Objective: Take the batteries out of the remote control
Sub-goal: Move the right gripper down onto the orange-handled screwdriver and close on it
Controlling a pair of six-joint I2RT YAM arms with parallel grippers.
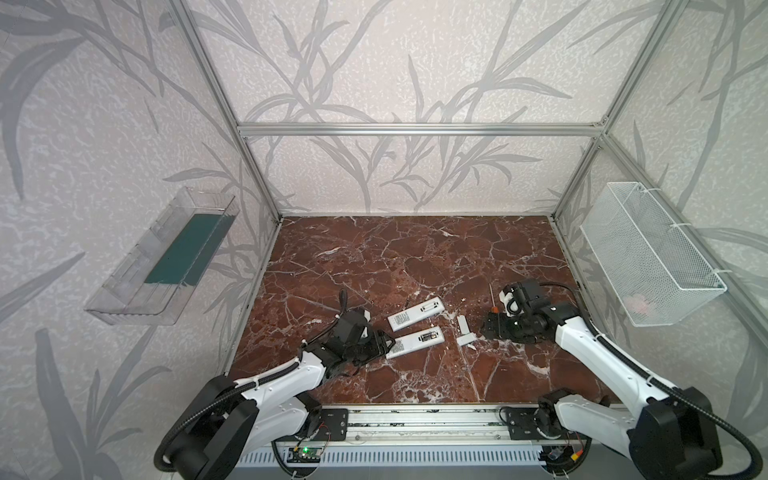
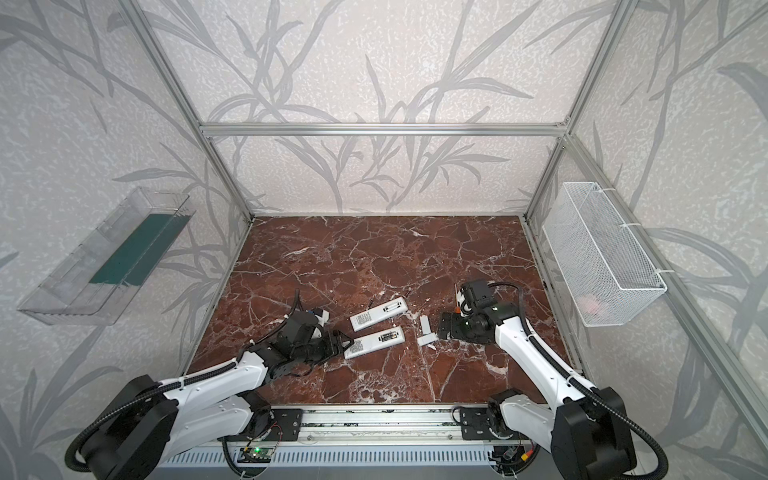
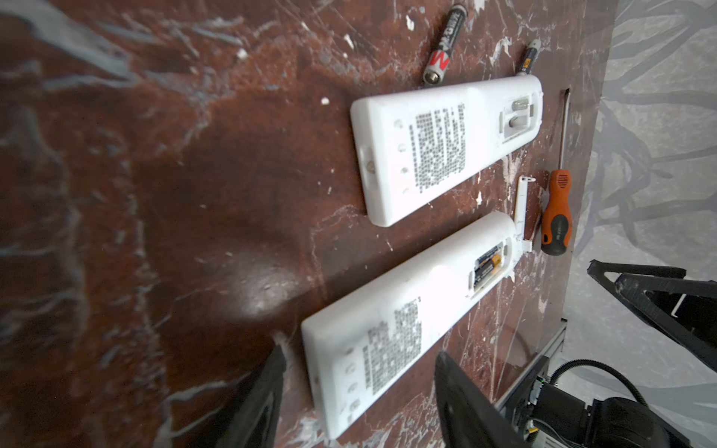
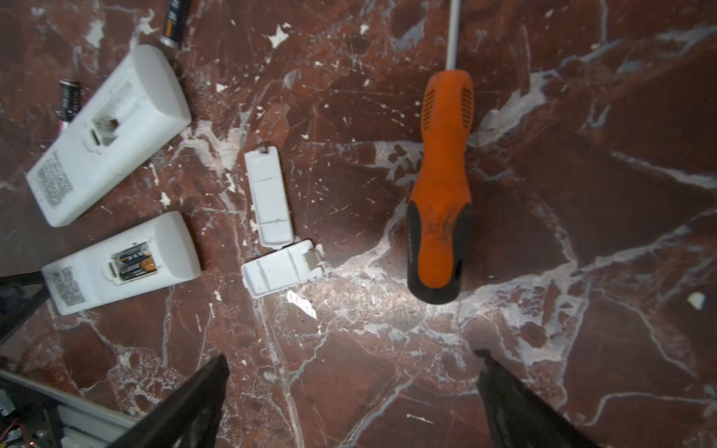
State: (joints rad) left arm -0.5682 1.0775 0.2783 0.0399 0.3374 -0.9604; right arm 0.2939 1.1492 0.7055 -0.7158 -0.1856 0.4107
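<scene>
Next, I grab the screwdriver (image 4: 439,250) by its handle with my right gripper and bring the screwdriver's stem to my left gripper, because the batteries sit sunk down in the nearer remote's compartment (image 1: 429,336).
Two white remote controls lie back up side by side on the marble table. The nearer remote (image 1: 415,340) has batteries (image 3: 487,269) sitting in its uncovered compartment. The farther remote (image 1: 415,313) shows an empty compartment (image 3: 516,120). Two loose batteries (image 3: 440,46) (image 3: 528,58) lie just beyond it. My left gripper (image 3: 360,353) is open, one finger on each side of the nearer remote's label end, with small gaps. My right gripper (image 4: 352,356) is open over bare table, short of the two white covers (image 4: 267,198) (image 4: 281,267).
An orange-handled screwdriver (image 4: 442,194) lies to the right of the covers, close to the right gripper (image 1: 488,328). A clear bin (image 1: 166,257) hangs on the left wall and a white wire basket (image 1: 648,253) on the right wall. An aluminium rail (image 1: 415,424) borders the table's front.
</scene>
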